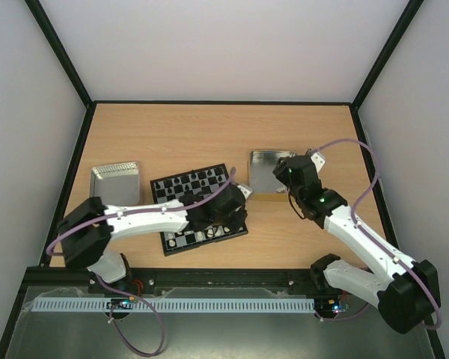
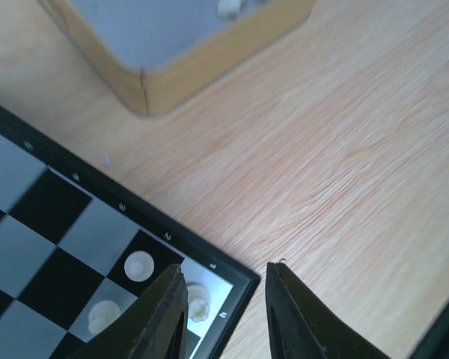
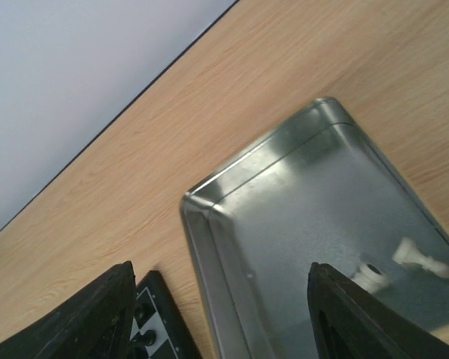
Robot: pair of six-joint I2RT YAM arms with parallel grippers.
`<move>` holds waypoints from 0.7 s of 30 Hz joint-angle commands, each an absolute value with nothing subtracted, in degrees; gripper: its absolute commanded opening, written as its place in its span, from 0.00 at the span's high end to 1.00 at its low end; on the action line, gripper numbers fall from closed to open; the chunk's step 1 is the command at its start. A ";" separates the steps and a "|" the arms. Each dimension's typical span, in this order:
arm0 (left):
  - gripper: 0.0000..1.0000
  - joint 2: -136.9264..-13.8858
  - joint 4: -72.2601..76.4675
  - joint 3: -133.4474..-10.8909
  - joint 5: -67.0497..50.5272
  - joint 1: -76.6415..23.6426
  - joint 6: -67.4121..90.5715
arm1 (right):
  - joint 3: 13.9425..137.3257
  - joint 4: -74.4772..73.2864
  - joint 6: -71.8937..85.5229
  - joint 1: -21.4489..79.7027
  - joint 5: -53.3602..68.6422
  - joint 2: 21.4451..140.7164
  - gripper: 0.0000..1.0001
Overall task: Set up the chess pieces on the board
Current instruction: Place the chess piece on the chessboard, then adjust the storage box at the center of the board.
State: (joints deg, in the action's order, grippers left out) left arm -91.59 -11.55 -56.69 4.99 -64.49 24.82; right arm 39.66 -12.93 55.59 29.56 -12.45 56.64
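Next, I take the tray's far rim (image 3: 256,155) with my right gripper and swing the tray to move the white pieces (image 3: 396,268), because they lie together at the gold-rimmed tray's near end.
The board (image 1: 181,241) lies mid-table, black pieces (image 1: 191,179) on its far rows and white pieces (image 1: 202,236) on its near rows. My left gripper (image 1: 236,218) hovers over the board's near right corner. In the left wrist view it (image 2: 223,303) is open and empty. A white piece (image 2: 197,302) stands on the corner square beside the left finger, and two more white pieces (image 2: 139,265) stand nearby. My right gripper (image 1: 286,176) is over the gold-rimmed tray (image 1: 263,196). It is wide open and empty (image 3: 221,318). Two white pieces (image 3: 370,275) lie in that tray (image 3: 209,224).
A silver tray (image 1: 116,179) sits left of the board. The gold-rimmed tray's corner (image 2: 146,90) shows close beyond the board's corner (image 2: 243,280). The board's far corner with black pieces (image 3: 146,333) shows beside the tray. Black frame rails and walls surround the table.
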 commanded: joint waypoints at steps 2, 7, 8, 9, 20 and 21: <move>0.67 -81.63 -10.78 -57.17 5.91 -60.94 26.51 | 46.42 -16.15 51.55 28.62 -6.10 63.96 0.37; 0.63 -73.17 -8.06 -52.00 6.87 -53.75 29.16 | 50.26 -15.28 51.15 28.19 -2.01 75.18 0.31; 0.61 -71.45 -7.80 -50.97 6.93 -52.30 29.69 | 51.49 -15.34 51.57 27.88 -1.72 77.86 0.29; 0.61 -69.86 -7.62 -49.89 6.96 -50.80 30.19 | 52.67 -15.18 52.12 27.45 -1.38 79.73 0.27; 0.57 -61.08 -7.83 -44.09 4.34 -42.55 29.49 | 63.09 -10.37 64.44 19.37 -3.37 98.00 0.22; 0.57 -60.89 -7.82 -43.78 4.12 -42.28 29.48 | 64.82 -11.65 65.33 18.73 -3.32 99.94 0.23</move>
